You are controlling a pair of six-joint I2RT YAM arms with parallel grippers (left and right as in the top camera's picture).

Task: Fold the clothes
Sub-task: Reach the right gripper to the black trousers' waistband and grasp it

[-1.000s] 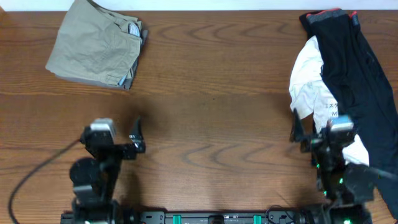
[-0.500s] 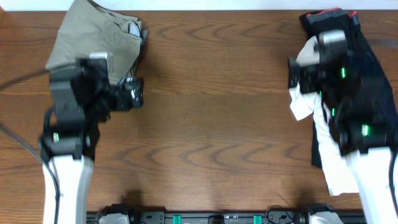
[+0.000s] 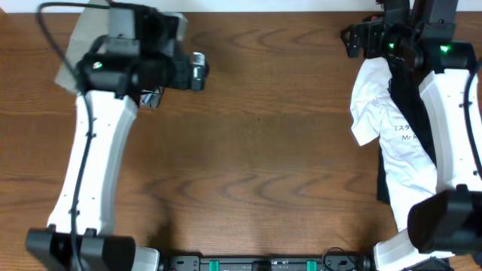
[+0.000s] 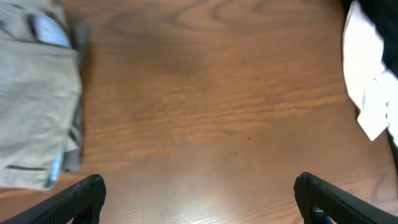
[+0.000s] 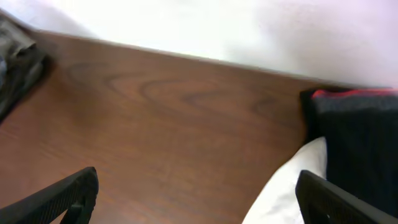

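The black trousers are lying over the white T-shirt near the grey waistband. My right gripper should therefore keep going toward the black cloth until its fingers pinch it.
The black trousers lie along the right edge of the table, mostly hidden under my right arm and the white T-shirt. In the right wrist view their grey waistband with a red edge shows at the right. My right gripper is open and empty above bare wood at the far right, just left of the waistband; it also shows in its own view. My left gripper is open and empty at the far left, over bare wood, and shows in its wrist view.
A white T-shirt with a small print lies on the black trousers; it also shows in the wrist views. Folded khaki trousers lie at the far left corner, partly under my left arm.
Both arms have swung from the near edge to the far side of the table: the left over the khaki trousers, the right up to the waistband. Both grippers stay open.
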